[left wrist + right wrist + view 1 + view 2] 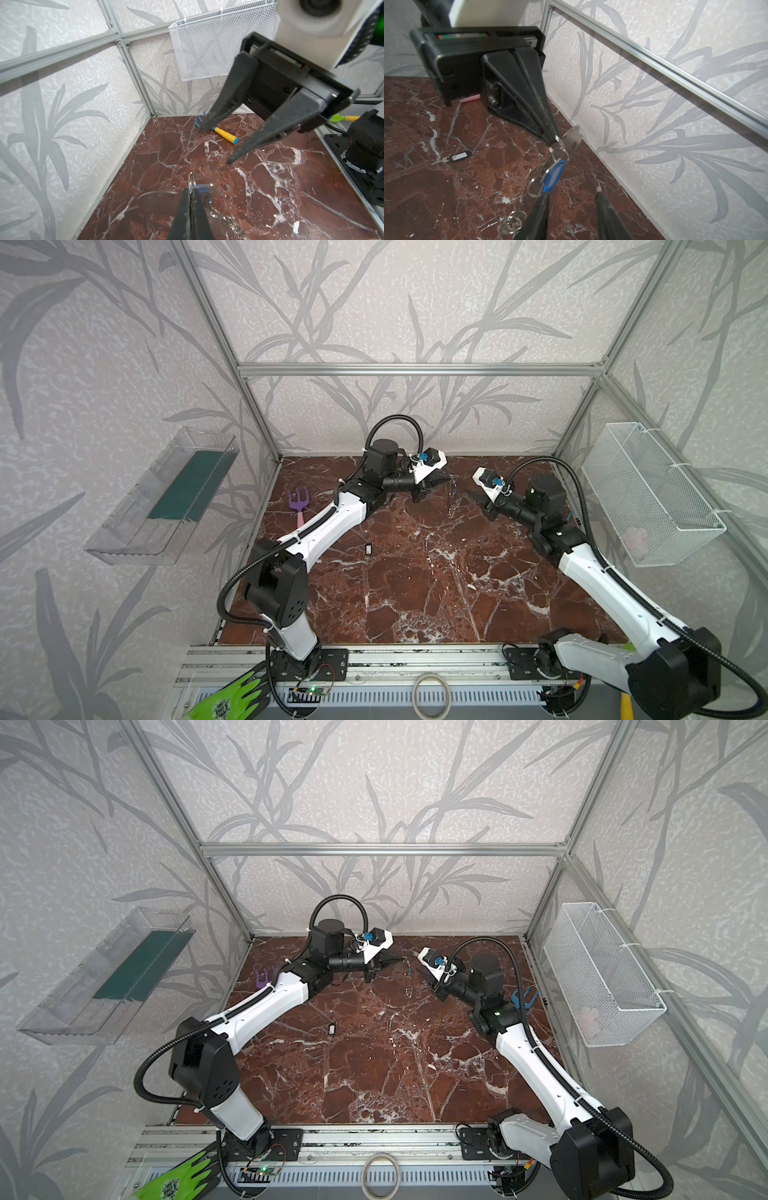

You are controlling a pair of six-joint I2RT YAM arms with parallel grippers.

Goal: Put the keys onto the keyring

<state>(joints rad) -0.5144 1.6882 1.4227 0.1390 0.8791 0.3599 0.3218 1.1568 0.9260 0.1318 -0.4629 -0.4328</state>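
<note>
The blue tag is hanging loose next to my right gripper's open fingers. My right gripper should move outward and pinch the blue tag near the ring.
My left gripper is shut on a small ring of the keyring, a flat grey metal plate hanging just above the marble floor near the back wall. A key with a blue tag dangles from linked rings below those fingertips. In the left wrist view the left gripper pinches the ring, with the blue tag behind it. My right gripper is open; its fingers are still a short gap away from the blue tag. A second key with a black-and-white tag lies flat on the floor, apart from both grippers.
A purple toy fork lies at the left, a blue rake with a yellow handle at the back right. A white mesh basket and a clear tray hang on the side walls. A green glove and a pale ring lie on the front rail.
</note>
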